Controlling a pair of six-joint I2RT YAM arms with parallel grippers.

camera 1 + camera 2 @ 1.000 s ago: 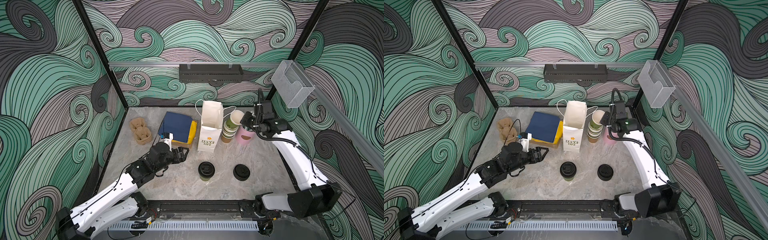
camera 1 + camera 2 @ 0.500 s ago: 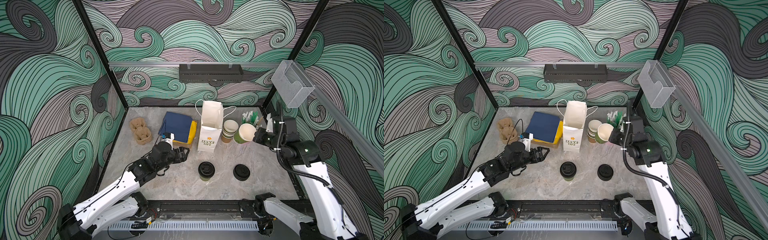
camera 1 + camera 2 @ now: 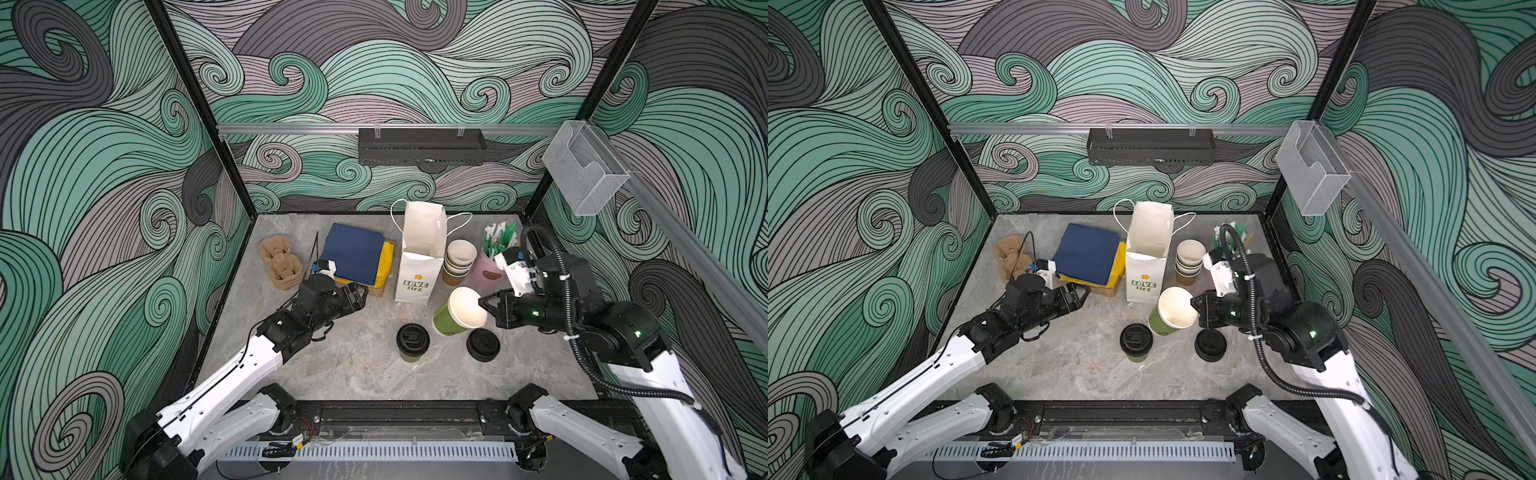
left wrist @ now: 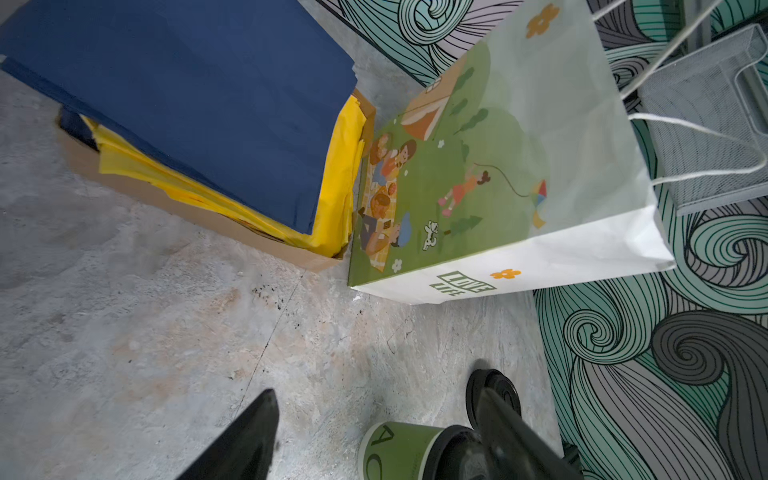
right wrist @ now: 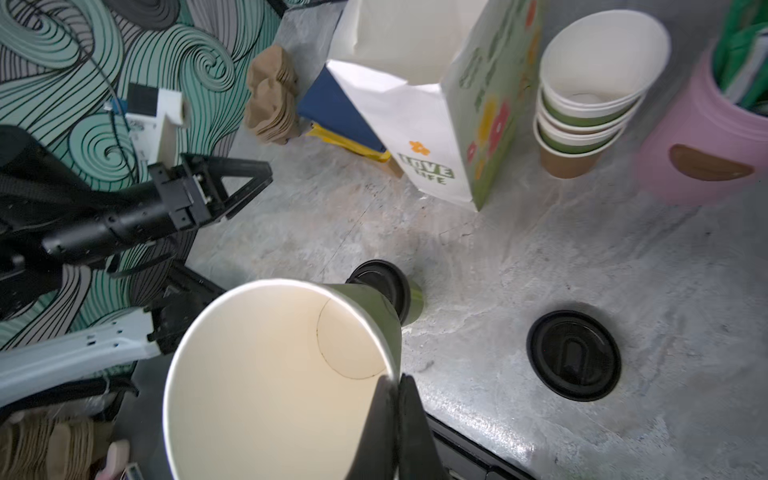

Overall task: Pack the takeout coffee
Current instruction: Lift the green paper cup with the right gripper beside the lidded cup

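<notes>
I should keep moving my right gripper to the tabletop before the napkin box (image 3: 357, 356), because that spot is clear and the lidless cup's opening (image 3: 468, 308) faces up. I should let go once the cup's base stands flat.
One takeout coffee (image 3: 412, 343) (image 3: 1136, 341) stands upright at the table's front middle: a green paper cup with a black sip lid, also seen in the wrist views (image 4: 395, 451) (image 5: 380, 282). My right gripper (image 3: 482, 303) (image 3: 1194, 303) (image 5: 395, 380) is shut on the rim of a lidless green cup (image 3: 457, 318) (image 3: 1173, 313) (image 5: 270, 374). It holds that cup tilted above the table, between the lidded cup and a loose black lid (image 3: 483, 345) (image 5: 573, 355). My left gripper (image 3: 361, 293) (image 3: 1084, 293) (image 4: 376, 395) hangs open and empty, left of the white paper bag (image 3: 422, 257) (image 4: 498, 166).
A stack of lidless cups (image 3: 459, 262) (image 5: 590, 95) and a pink holder (image 3: 486, 270) with sachets stand right of the bag. A cardboard box of blue and yellow napkins (image 3: 355, 253) (image 4: 208, 104) sits left of it. Brown pulp cup carriers (image 3: 280, 262) lie at the back left.
My right arm has swung from the cup stack at the back forward and slightly up, carrying the lidless cup to between the lidded cup and the loose lid. The left arm has barely shifted.
</notes>
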